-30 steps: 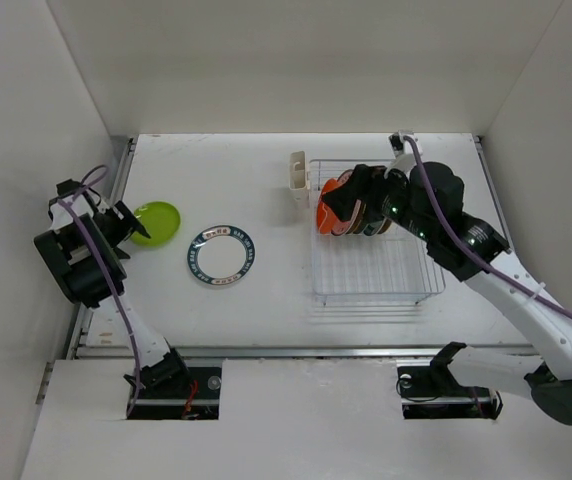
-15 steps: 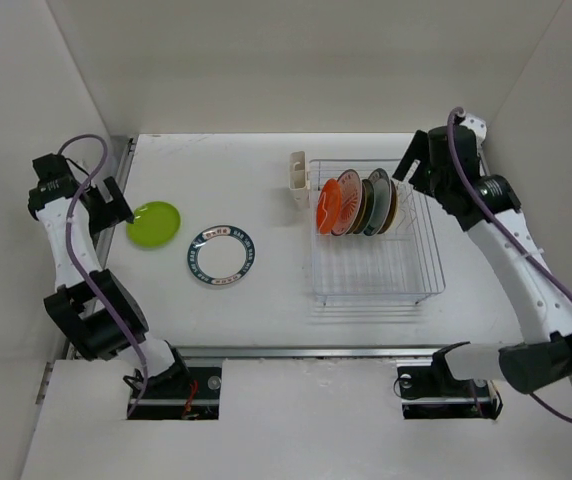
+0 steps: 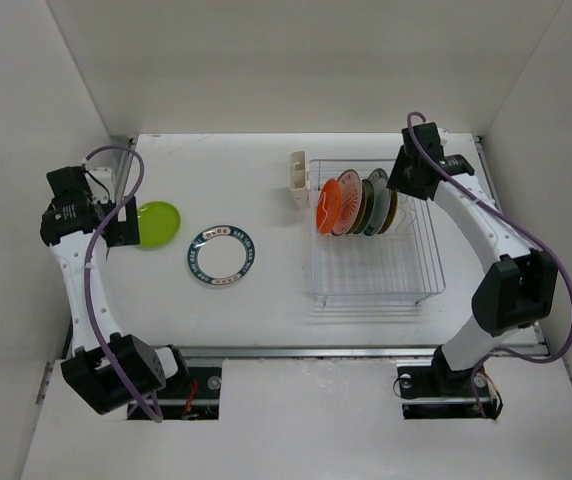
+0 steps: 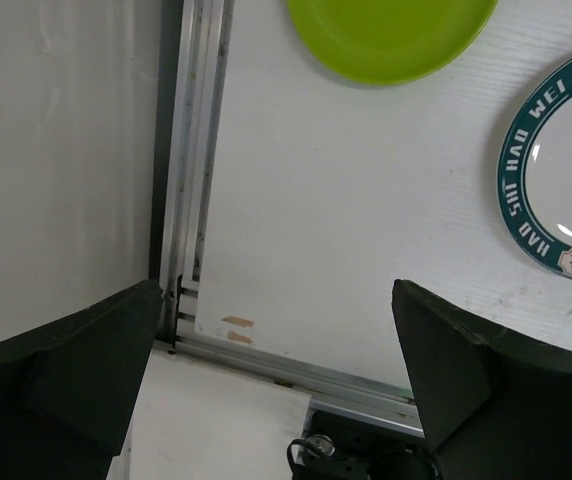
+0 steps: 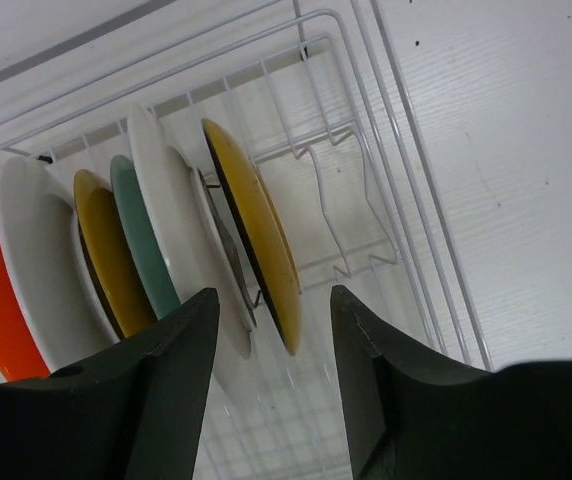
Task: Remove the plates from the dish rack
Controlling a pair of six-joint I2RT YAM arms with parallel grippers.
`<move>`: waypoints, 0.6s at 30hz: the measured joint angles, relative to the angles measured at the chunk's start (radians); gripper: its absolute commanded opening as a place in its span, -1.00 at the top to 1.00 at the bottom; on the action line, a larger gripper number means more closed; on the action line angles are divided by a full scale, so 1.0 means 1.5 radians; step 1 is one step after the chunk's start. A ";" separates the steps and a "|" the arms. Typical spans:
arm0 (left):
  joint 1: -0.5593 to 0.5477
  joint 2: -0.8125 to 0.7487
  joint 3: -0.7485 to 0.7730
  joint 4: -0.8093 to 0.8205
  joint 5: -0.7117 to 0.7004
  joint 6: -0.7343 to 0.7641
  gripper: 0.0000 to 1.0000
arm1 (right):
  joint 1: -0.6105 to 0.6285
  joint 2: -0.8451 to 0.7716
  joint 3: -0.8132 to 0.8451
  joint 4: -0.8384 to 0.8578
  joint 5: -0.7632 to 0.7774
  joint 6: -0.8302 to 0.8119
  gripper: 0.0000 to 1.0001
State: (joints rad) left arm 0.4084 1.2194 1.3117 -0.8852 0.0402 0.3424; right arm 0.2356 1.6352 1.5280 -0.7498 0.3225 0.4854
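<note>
The yellow plate (image 5: 254, 235) is upright in the rack, a long way from the lime green plate (image 3: 158, 223), so the robot's right gripper should pick it up and pass it to the left gripper.
The dish rack (image 3: 378, 262) stands at the right of the table and holds several upright plates. From left they run orange (image 3: 325, 209), white with an orange centre (image 3: 344, 200), then darker ones. In the right wrist view the row ends in a yellow plate (image 5: 256, 235). My right gripper (image 3: 400, 190) is open and empty above that end of the row; the yellow plate's edge lies between its fingers (image 5: 274, 335). A lime green plate (image 3: 156, 222) and a teal-rimmed white plate (image 3: 220, 255) lie flat on the table. My left gripper (image 3: 123, 228) is open and empty beside the lime plate (image 4: 391, 35).
A cream cutlery holder (image 3: 299, 180) hangs on the rack's left side. White walls close in the table on three sides. A metal rail (image 4: 191, 150) runs along the table's left edge, close to my left gripper (image 4: 276, 370).
The right arm pulled back off the plates and then came back; its gripper now hangs over the rack's right end. The left arm shifted beside the lime plate. No plate has moved.
</note>
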 measured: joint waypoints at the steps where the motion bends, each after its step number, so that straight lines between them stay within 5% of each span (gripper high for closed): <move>1: -0.001 0.000 -0.001 -0.002 -0.004 0.004 -1.00 | 0.000 0.002 -0.005 0.009 -0.006 -0.002 -0.08; 8: -0.001 0.010 -0.008 -0.012 -0.016 0.013 -1.00 | -0.004 0.041 -0.043 0.042 -0.019 -0.007 0.10; 11: -0.001 0.010 -0.008 -0.021 -0.015 0.014 -1.00 | -0.006 0.064 -0.061 0.054 -0.019 -0.005 0.35; 14: -0.001 0.010 -0.008 -0.028 -0.014 0.015 -1.00 | -0.005 0.069 -0.070 0.060 -0.021 -0.020 0.97; 18: -0.001 0.010 -0.008 -0.036 -0.011 0.015 -1.00 | -0.003 0.063 -0.069 0.061 -0.002 -0.033 1.00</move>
State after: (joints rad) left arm 0.4076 1.2350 1.2999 -0.9398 0.0231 0.3653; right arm 0.2306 1.7298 1.4239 -0.6586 0.3202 0.4358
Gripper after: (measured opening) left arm 0.996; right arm 0.194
